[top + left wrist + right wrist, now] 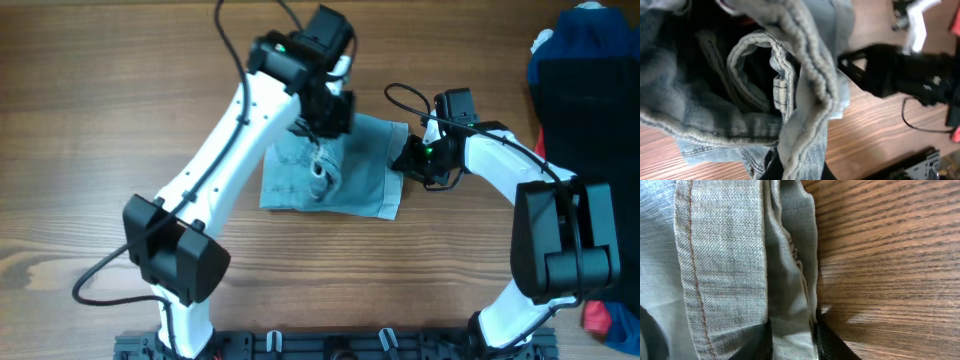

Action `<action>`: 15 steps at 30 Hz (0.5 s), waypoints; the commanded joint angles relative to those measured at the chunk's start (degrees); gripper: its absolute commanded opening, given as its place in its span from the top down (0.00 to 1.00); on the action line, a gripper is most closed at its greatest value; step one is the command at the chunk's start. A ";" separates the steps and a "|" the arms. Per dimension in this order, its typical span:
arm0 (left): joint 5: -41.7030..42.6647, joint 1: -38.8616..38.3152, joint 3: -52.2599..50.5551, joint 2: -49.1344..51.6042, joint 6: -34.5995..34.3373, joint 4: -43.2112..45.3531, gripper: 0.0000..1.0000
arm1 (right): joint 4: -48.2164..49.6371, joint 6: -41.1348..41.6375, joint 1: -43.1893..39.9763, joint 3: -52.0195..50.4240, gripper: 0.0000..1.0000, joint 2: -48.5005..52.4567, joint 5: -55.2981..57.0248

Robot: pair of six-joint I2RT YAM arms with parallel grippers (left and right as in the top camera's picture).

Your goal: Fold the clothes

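Note:
The left gripper still holds one half of the shorts raised above the table, so the robot's left gripper needs to carry that half over toward the right gripper's side and lay it down on the other half to fold the shorts.
The light-blue denim shorts lie bunched on the table between the two arms. My left gripper is shut on a raised fold of the shorts near their top middle; in the left wrist view the waistband and a belt loop hang in front of the fingers. My right gripper is at the shorts' right edge, shut on a fold of denim that runs between its fingers down at the table.
A dark navy garment is piled at the far right, with a small red cloth at the bottom right corner. Bare wooden table lies to the left and in front of the shorts.

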 commanded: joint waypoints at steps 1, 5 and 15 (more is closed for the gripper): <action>1.18 -3.04 1.33 -0.04 1.14 0.85 0.96 | -0.63 -0.48 0.46 -1.20 0.67 4.50 3.74; 1.27 -3.74 1.33 1.31 1.09 1.05 0.96 | -1.42 -1.53 0.44 -1.20 0.64 4.48 3.72; 1.88 -4.02 1.09 4.76 1.14 1.99 0.76 | -22.99 -3.02 -3.13 13.38 0.21 3.80 11.26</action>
